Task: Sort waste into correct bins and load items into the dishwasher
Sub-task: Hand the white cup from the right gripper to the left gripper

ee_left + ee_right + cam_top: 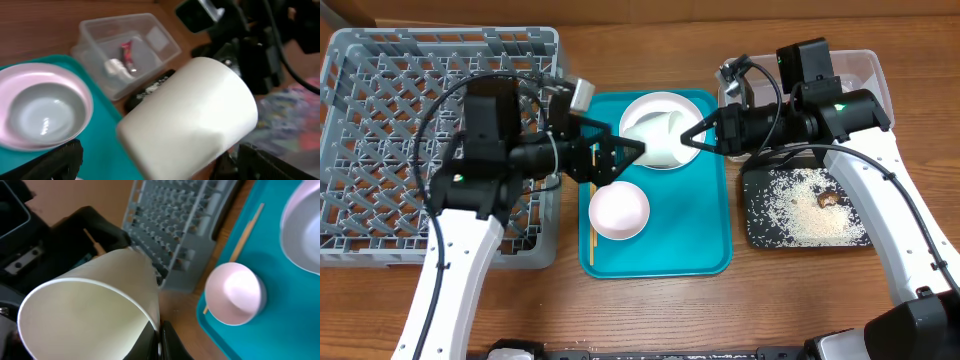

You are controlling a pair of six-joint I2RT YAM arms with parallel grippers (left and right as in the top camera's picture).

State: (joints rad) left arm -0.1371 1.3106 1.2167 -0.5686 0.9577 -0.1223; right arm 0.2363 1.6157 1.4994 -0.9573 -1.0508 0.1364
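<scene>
The robot's right gripper holds the white cup's rim (686, 133) a long way from the grey dish rack, so the left gripper should grab the closed end (641, 130) and bring the cup to the rack.
My right gripper (698, 135) (160, 330) is shut on the rim of a white paper cup (655, 135) (90, 320) and holds it on its side above the teal tray (700, 230). My left gripper (623, 158) (160, 160) is open, with a finger on each side of the cup's (195, 110) closed end. Under the cup an upright pink-rimmed bowl (665, 103) (40, 110) sits on the tray. An upright pink bowl (619, 210) (235, 292) and a wooden chopstick (592, 245) (245, 230) also lie on the tray.
A grey dish rack (390, 120) (180, 225) stands at the left. A clear bin (865, 75) (125, 50) with a few scraps is at the back right. A black tray (800, 215) holds rice and a brown food scrap.
</scene>
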